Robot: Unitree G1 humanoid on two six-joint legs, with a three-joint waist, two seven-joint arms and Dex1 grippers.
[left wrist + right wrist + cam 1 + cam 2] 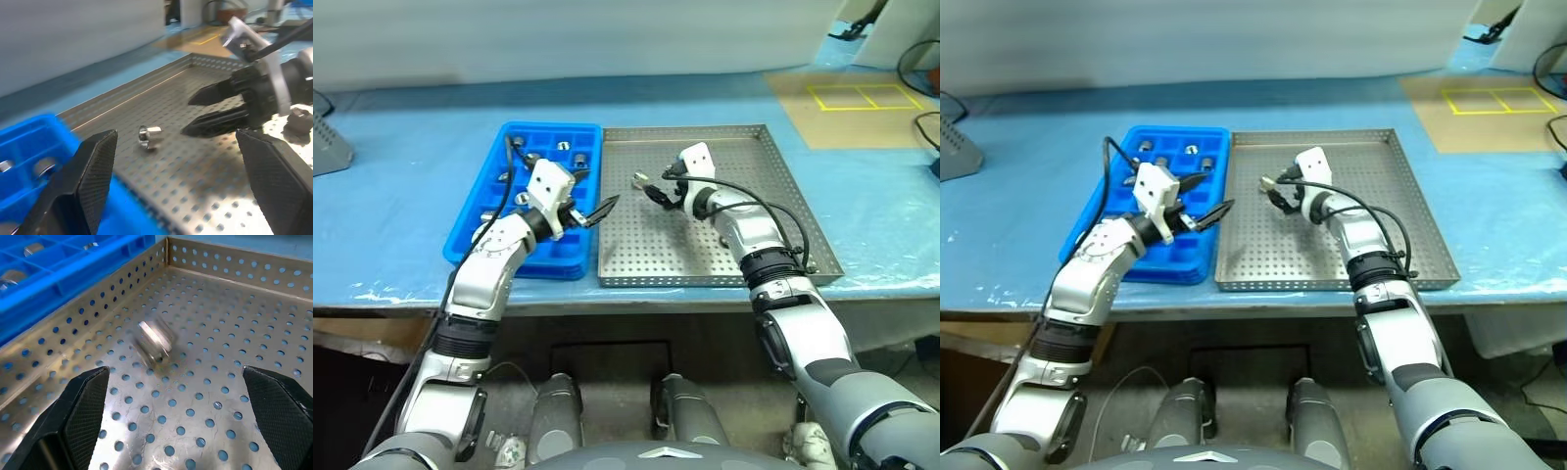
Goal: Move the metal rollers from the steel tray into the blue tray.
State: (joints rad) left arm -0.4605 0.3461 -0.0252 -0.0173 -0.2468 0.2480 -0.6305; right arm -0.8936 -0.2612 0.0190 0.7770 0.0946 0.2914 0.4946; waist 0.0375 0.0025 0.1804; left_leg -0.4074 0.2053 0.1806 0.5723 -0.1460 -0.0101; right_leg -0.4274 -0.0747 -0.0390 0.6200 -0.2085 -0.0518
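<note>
The metal roller (639, 180) rolls ahead of my open right fingers; they should back off, let it settle, then reach.
Two metal rollers (639, 179) lie on the perforated floor of the steel tray (783, 196), one near its left rim. My right gripper (652, 192) is open just to the right of this roller; in the right wrist view the roller (155, 340) lies a little beyond the spread fingers (83, 416). The blue tray (470, 245) sits against the steel tray's left side and holds several rollers (561, 145) in its cells. My left gripper (592, 193) is open and holds nothing. It hovers over the blue tray's right edge and points toward one of the two rollers in the steel tray (149, 137).
A tan mat with a yellow taped rectangle (862, 98) lies at the back right, with black cables beyond it. A grey object (328, 147) sits at the far left. The blue-covered table's front edge runs just below both trays.
</note>
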